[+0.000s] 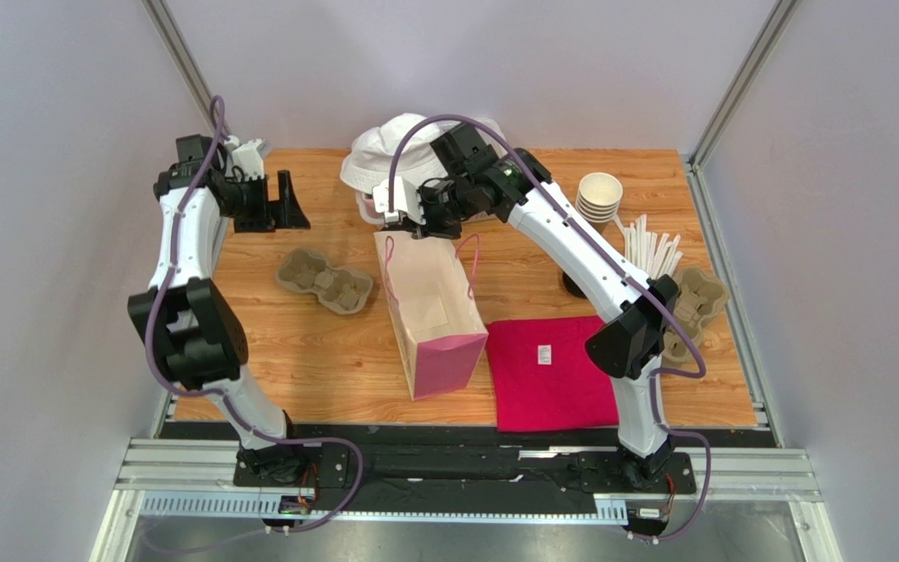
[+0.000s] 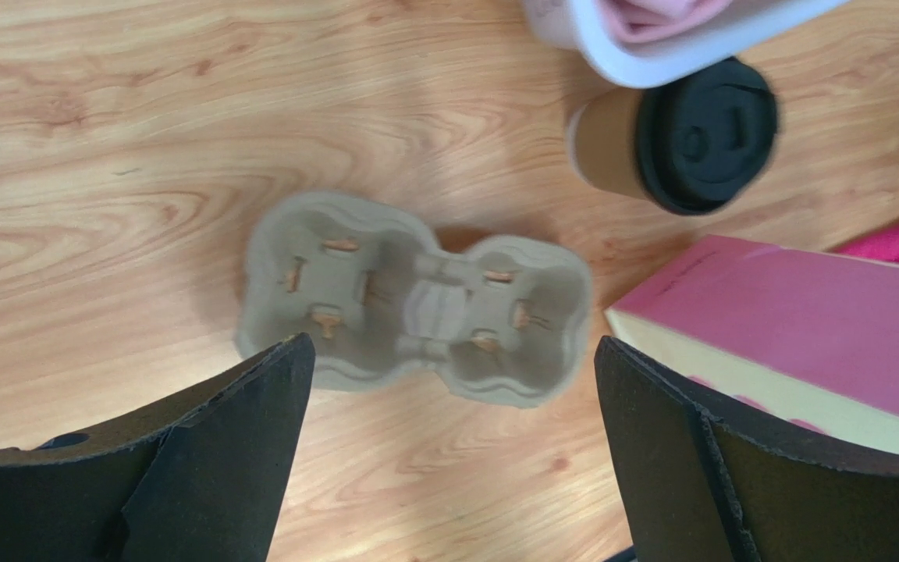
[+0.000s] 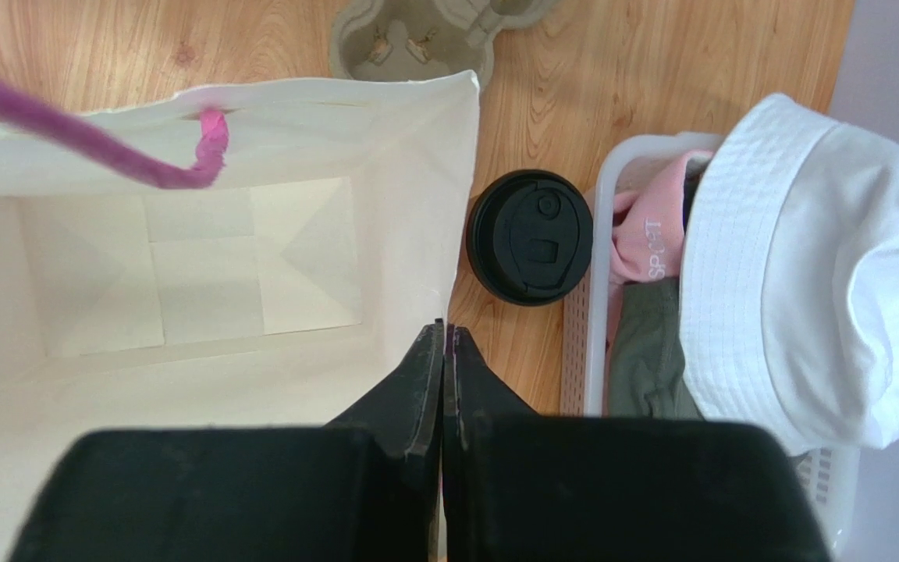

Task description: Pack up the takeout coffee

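Observation:
The robot's right gripper is holding the empty paper bag's rim [image 3: 453, 287], so the left gripper should grab the cup carrier [image 1: 290, 271] by its end and lower it into the bag first.
The takeout coffee [image 3: 530, 238], a tan cup with a black lid [image 2: 700, 135], stands on the table between the open paper bag [image 3: 185, 281] and a white basket [image 3: 583, 340]. The bag [image 1: 431, 310] is white inside and pink outside, with pink cord handles. My right gripper [image 3: 444, 330] is shut on the bag's rim on the side nearest the coffee, and hangs over the bag's far end [image 1: 419, 217]. My left gripper [image 2: 452, 342] is open with nothing between its fingers, held above the table just short of a cup carrier [image 2: 419, 299]; it shows at the far left [image 1: 278, 201].
The two-cup pulp carrier [image 1: 323, 281] lies left of the bag. The basket holds clothes under a white hat [image 1: 402, 152]. A folded pink cloth [image 1: 548, 375] lies near the front. Stacked lidless cups [image 1: 600, 193], white sticks [image 1: 654, 248] and more carriers [image 1: 695, 307] sit at the right.

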